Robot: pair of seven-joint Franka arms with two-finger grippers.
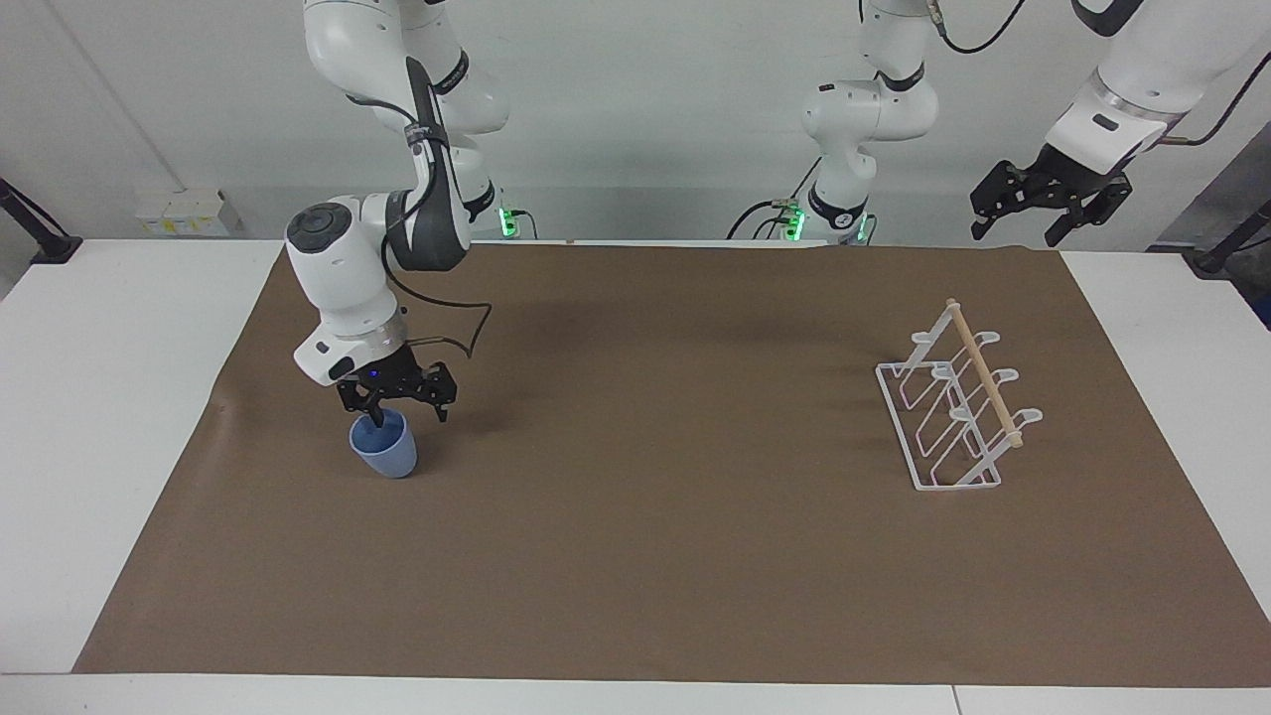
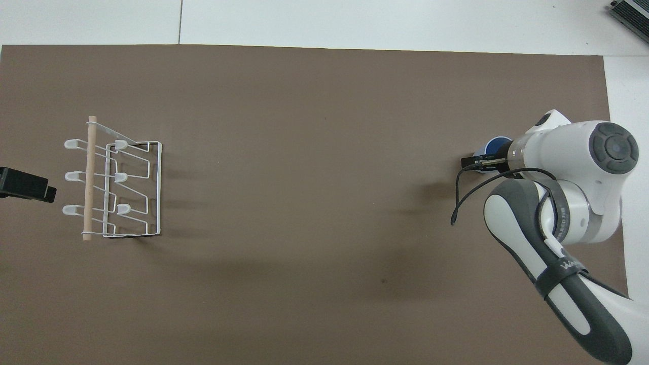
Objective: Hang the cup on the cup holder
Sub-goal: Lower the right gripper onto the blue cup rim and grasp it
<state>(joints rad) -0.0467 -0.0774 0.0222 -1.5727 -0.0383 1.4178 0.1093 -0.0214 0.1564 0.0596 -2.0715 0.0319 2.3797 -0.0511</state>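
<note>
The cup holder's wire arms slant up to white tips [image 2: 121, 145]. The light-blue cup [image 2: 496, 145] will sit upside down and tilted once I hang it.
The light-blue cup [image 1: 383, 453] stands upright on the brown mat at the right arm's end of the table. My right gripper [image 1: 407, 411] is down at its rim and open. One finger dips into the cup's mouth and the other hangs outside its wall. From overhead only a sliver of the cup [image 2: 495, 145] shows past the right gripper [image 2: 479, 162]. The white wire cup holder [image 1: 951, 412] with its wooden bar stands at the left arm's end, also seen from above [image 2: 117, 188]. My left gripper [image 1: 1023, 223] waits open, raised above the holder's end of the table [image 2: 26, 185].
A brown mat [image 1: 655, 516] covers most of the white table [image 1: 109, 417]. The right arm's black cable [image 2: 464, 195] loops beside the cup. Nothing else stands on the mat between cup and holder.
</note>
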